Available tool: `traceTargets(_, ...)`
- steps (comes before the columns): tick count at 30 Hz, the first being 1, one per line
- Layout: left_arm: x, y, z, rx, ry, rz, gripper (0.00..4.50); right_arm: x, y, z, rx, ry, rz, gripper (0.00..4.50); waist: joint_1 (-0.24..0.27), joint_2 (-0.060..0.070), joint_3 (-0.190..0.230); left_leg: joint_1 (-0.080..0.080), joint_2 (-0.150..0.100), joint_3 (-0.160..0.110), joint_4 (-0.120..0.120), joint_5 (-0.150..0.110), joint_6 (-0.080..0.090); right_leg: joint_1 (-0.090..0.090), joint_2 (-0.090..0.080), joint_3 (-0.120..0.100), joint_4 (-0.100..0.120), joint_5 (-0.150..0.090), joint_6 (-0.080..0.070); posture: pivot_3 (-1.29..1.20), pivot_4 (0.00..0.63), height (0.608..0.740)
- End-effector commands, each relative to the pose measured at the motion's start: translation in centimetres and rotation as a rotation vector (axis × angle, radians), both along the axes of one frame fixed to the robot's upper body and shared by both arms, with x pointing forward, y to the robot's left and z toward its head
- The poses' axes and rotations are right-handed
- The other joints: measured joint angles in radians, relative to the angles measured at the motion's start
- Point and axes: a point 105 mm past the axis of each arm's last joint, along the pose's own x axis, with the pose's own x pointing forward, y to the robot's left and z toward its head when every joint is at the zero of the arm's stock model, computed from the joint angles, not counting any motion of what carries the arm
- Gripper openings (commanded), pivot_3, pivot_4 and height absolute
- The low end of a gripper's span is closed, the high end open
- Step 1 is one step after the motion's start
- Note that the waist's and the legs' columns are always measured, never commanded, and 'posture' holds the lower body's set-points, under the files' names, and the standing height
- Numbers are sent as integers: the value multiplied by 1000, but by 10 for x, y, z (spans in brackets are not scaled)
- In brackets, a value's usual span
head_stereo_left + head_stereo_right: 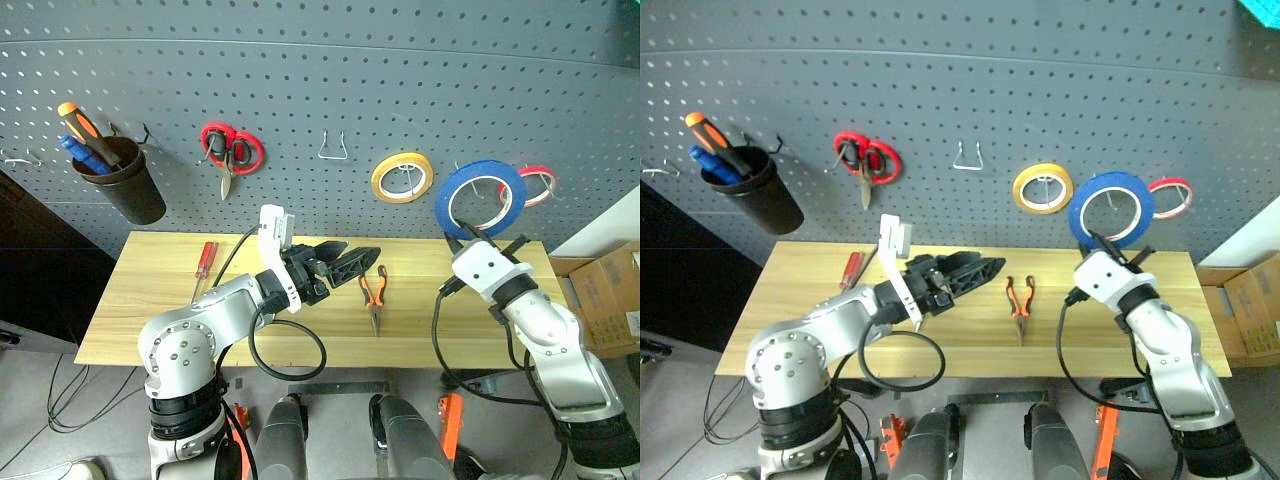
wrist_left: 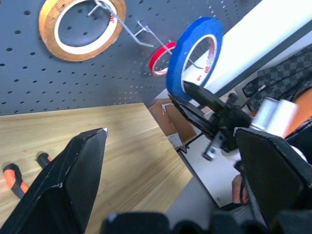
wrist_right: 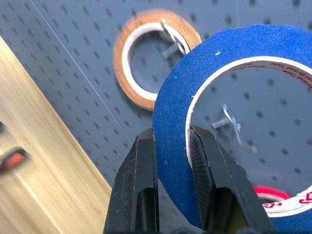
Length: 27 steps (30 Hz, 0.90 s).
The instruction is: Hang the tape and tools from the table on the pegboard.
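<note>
The metal hook (image 3: 233,126) shows through the blue tape's hole. My right gripper should move toward the pegboard (image 1: 478,202) next and let go once the hook holds the tape's upper rim.
The blue tape (image 1: 481,198) stands upright against the pegboard (image 1: 320,70), between the yellow and red rolls. My right gripper (image 1: 482,236) is shut on its lower rim, one finger (image 3: 139,161) on each side of the band. A metal hook (image 3: 229,124) shows through the roll's hole. On the table (image 1: 150,310) lie the orange-and-black pliers (image 1: 375,292) at the middle and the red-handled screwdriver (image 1: 205,265) at the left. My left gripper (image 1: 350,258) hovers level over the table just left of the pliers, open, with nothing between its fingers (image 2: 73,180).
On the pegboard hang a black cup (image 1: 130,185) with screwdrivers, red-handled scissors (image 1: 230,152), a bare wire hook (image 1: 335,148), a yellow roll (image 1: 402,177) and a red roll (image 1: 540,183). A cardboard box (image 1: 610,295) stands right of the table.
</note>
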Motion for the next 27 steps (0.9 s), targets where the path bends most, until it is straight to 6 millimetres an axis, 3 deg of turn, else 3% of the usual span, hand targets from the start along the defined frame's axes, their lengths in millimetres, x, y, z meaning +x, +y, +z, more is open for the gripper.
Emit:
traceTargets(1, -5, -8, 11, -20, -61, -27, 4500, 4, -7, 13, 6, -49, 10, 548, 0, 0, 0, 0, 0, 0, 0, 0, 0, 0, 0, 0, 0, 0, 0, 6, 188, 740)
traceTargets(16, 5, -33, 14, -49, -96, -50, 4500, 38, -17, -1, 69, 49, 60, 548, -2, 0, 0, 0, 0, 0, 1, 1, 0, 0, 0, 1, 2, 2, -2, -9, 204, 740)
traceTargets(27, 6, -35, 19, -68, -118, -54, 4500, 36, -19, -8, 109, 77, 48, 4278, -2, 0, 0, 0, 0, 0, 1, 1, 0, 0, 0, 1, 2, 2, -2, -4, 206, 740)
